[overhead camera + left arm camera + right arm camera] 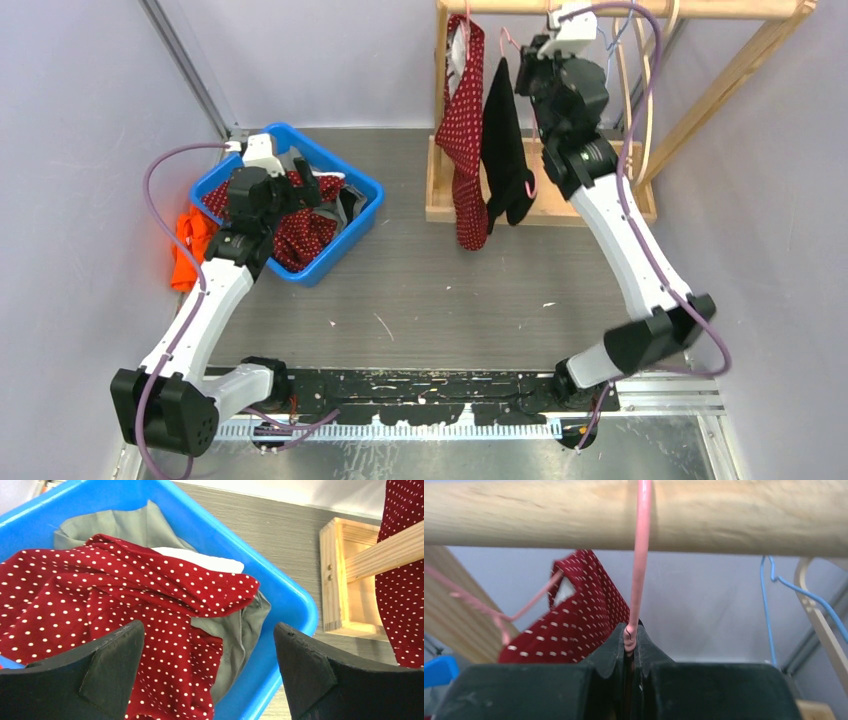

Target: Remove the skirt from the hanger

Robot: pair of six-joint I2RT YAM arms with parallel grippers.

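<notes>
The pink hanger's hook [643,515] is over the wooden rail, so the robot's right gripper should lift the hook clear and bring the black skirt [507,150] to the left gripper.
A black skirt [505,150] hangs from a pink wire hanger [509,42] on the wooden rail [700,8] of the clothes rack. My right gripper [535,62] is up at the rail, just right of the skirt. In the right wrist view it [630,641] is shut on the pink hanger's neck [640,580], just below the rail [724,520]. The skirt itself is hidden there. My left gripper [310,185] hangs open and empty over the blue basket [365,215], its jaws wide apart [207,655].
A red dotted garment [462,130] hangs left of the skirt on another pink hanger. Blue [769,610] and wooden [819,620] hangers hang to the right. The basket [295,610] holds red dotted [100,590] and grey [240,630] clothes. An orange cloth [185,245] lies beside it.
</notes>
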